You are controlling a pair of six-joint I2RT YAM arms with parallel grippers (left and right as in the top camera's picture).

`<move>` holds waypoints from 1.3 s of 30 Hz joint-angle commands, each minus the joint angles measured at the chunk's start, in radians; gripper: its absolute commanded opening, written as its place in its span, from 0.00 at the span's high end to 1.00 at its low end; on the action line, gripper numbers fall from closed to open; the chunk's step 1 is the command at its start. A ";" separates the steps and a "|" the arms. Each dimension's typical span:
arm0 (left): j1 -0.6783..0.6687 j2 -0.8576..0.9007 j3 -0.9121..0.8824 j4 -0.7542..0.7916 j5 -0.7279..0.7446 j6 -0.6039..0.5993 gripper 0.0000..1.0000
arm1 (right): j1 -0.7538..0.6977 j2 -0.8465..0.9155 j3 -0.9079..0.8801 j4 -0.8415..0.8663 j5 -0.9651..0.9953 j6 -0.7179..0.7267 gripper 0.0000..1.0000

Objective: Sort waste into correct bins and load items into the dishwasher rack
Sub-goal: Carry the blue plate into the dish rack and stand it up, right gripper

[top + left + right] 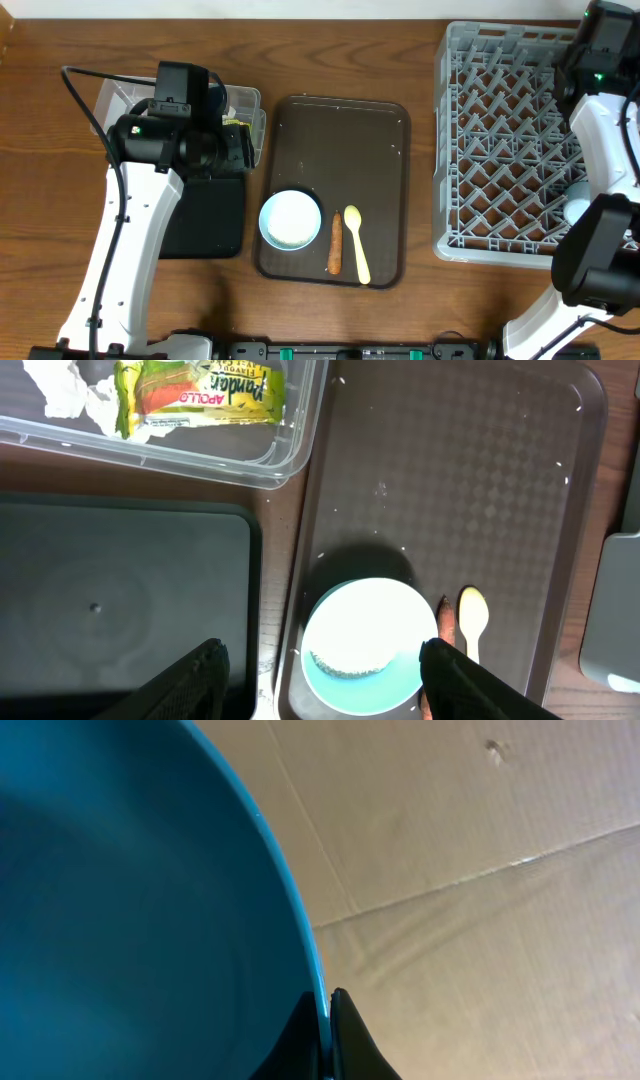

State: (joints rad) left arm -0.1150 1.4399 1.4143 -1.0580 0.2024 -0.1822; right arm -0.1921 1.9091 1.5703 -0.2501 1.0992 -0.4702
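Observation:
The dark blue plate (150,920) is tilted in my right gripper beyond the rack's empty middle (515,120), so I should swing the plate back inward and stand it on edge in those tines of the rack.
My left gripper (325,695) is open and empty, hovering near the left edge of the brown serving tray (470,480). Just under it sits a light blue bowl (362,645) holding white rice; it also shows in the overhead view (291,220). An orange-brown stick (335,243) and a pale yellow spoon (356,243) lie beside the bowl. The clear tub (250,460) holds crumpled tissue (70,390) and the yellow-green wrapper (200,390). The black tray (120,600) lies next to it. My right gripper (326,1010) is shut on the rim of the dark blue plate (130,900), above the grey rack (500,130).
The right arm (605,130) reaches over the rack's right side and partly hides a pale round item (577,205) in the rack. The left arm (150,200) lies over the tub and black tray. A few rice grains are scattered on the serving tray.

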 commanded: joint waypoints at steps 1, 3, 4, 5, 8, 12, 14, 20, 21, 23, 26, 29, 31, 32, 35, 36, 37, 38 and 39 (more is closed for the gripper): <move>0.001 0.004 -0.003 -0.003 -0.009 0.005 0.36 | 0.006 0.024 -0.017 -0.010 -0.130 0.011 0.99; 0.001 0.004 -0.003 -0.004 -0.009 0.002 0.36 | -0.003 0.024 -0.017 0.050 -0.098 -0.040 0.99; 0.001 0.004 -0.003 -0.004 -0.009 0.002 0.36 | -0.007 0.024 -0.017 0.086 -0.082 -0.071 0.99; 0.001 0.004 -0.003 -0.004 -0.009 0.002 0.36 | -0.012 0.024 -0.017 0.133 -0.064 -0.107 0.99; 0.001 0.004 -0.003 -0.004 -0.009 0.001 0.36 | -0.018 0.022 -0.017 0.252 -0.029 -0.245 0.99; 0.001 0.004 -0.003 -0.003 -0.009 0.001 0.36 | -0.018 0.021 -0.017 0.344 -0.006 -0.433 0.99; 0.001 0.004 -0.003 -0.003 -0.009 0.001 0.36 | -0.017 0.021 -0.017 0.330 -0.007 -0.463 0.99; 0.001 0.004 -0.003 -0.003 -0.009 0.002 0.36 | -0.021 0.023 -0.019 0.193 -0.060 -0.454 0.99; 0.001 0.004 -0.003 -0.003 -0.009 0.001 0.36 | -0.025 0.024 -0.023 0.193 -0.060 -0.449 0.99; 0.001 0.004 -0.003 -0.003 -0.009 0.002 0.36 | -0.030 0.024 -0.027 0.193 -0.060 -0.443 0.99; 0.001 0.004 -0.003 -0.003 -0.009 0.001 0.36 | -0.029 0.024 -0.029 0.182 -0.060 -0.413 0.99; 0.001 0.004 -0.003 -0.003 -0.009 0.001 0.36 | -0.016 0.024 -0.029 0.146 -0.068 -0.350 0.99; 0.001 0.004 -0.003 -0.003 -0.009 0.001 0.36 | -0.003 0.024 -0.029 0.105 -0.080 -0.307 0.99; 0.001 0.004 -0.003 -0.003 -0.009 0.001 0.36 | 0.005 0.024 -0.029 0.075 -0.089 -0.283 0.99; 0.001 0.004 -0.003 -0.003 -0.009 0.001 0.36 | 0.033 0.024 -0.029 -0.020 -0.090 -0.187 0.99; 0.001 0.004 -0.003 -0.003 -0.009 0.002 0.36 | 0.042 0.024 -0.029 -0.056 -0.090 -0.155 0.99; 0.001 0.004 -0.003 -0.002 -0.009 0.001 0.36 | 0.051 0.024 -0.029 -0.100 -0.090 -0.119 0.96; 0.001 0.004 -0.003 -0.002 -0.009 0.002 0.36 | 0.059 0.024 -0.029 -0.140 -0.091 -0.088 0.93; 0.001 0.004 -0.003 -0.002 -0.009 0.001 0.36 | 0.065 0.024 -0.029 -0.181 -0.091 -0.056 0.91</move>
State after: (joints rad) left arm -0.1150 1.4399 1.4143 -1.0580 0.2024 -0.1825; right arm -0.1516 1.9026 1.5700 -0.3538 1.0698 -0.6605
